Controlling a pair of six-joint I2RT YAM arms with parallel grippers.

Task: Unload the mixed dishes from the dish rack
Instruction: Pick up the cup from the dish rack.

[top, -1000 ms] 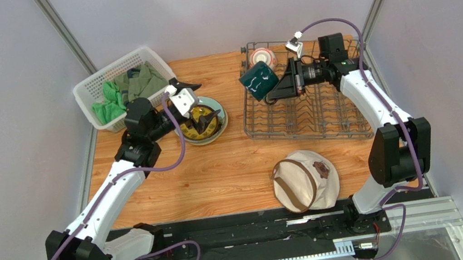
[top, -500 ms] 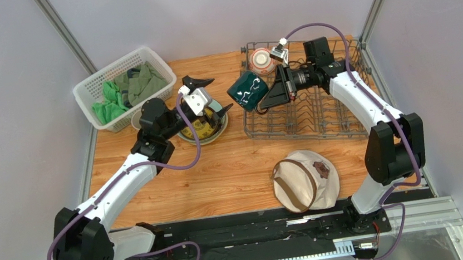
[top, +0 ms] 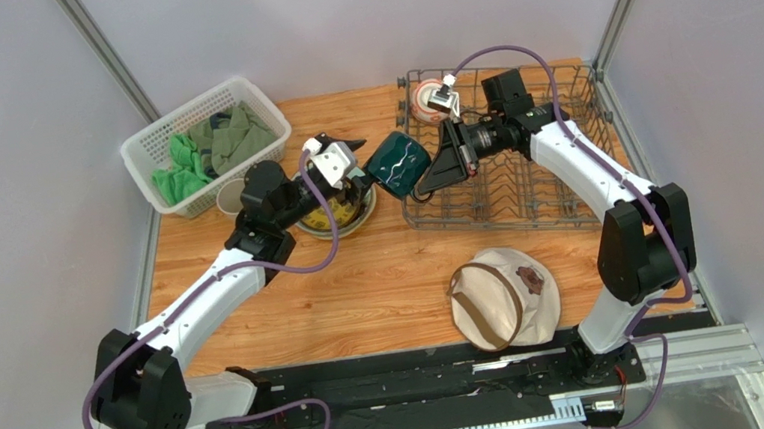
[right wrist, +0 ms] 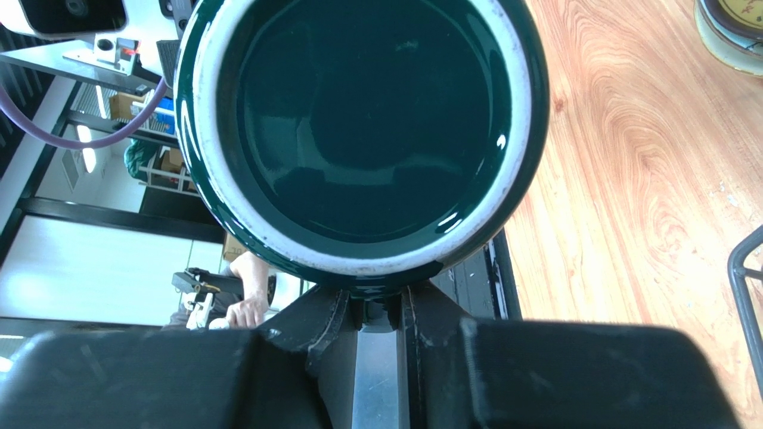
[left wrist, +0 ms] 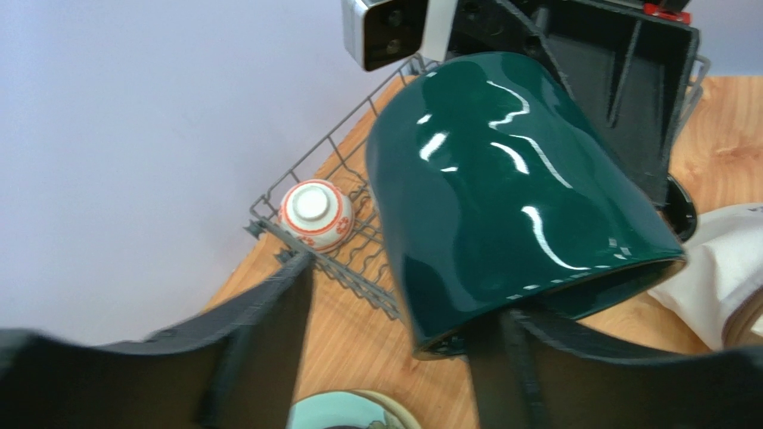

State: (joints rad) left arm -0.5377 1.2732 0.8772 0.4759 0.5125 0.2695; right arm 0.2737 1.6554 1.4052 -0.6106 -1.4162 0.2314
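Next, my left gripper grips the mug's rim (left wrist: 555, 308) and puts the mug beside the tumbler, because my right gripper holds the dark green mug (top: 399, 164) with its open rim toward my left gripper.
My right gripper (top: 434, 168) is shut on the dark green mug (top: 398, 162) and holds it in the air just left of the dish rack (top: 508, 187). In the right wrist view the mug's round end (right wrist: 358, 125) fills the frame above my right gripper (right wrist: 381, 308). My left gripper (top: 358, 170) is open right beside the mug. In the left wrist view the mug (left wrist: 510, 188) hangs over the right finger (left wrist: 506, 366); I cannot tell whether they touch. The red-orange-and-white bowl (top: 434, 97) sits upside down in the rack's far left corner (left wrist: 313, 213). The stacked plates (top: 336, 217) lie below my left gripper.
A white lattice basket (top: 206, 144) with green cloths stands at the far left, a beige tumbler (top: 228, 198) in front of it. A round beige hat (top: 501, 297) lies near the front edge. The rack's wire rim (left wrist: 358, 268) is close behind the mug.
My right gripper has carried the mug left, out past the rack's edge. My left gripper has swung right up to the mug.
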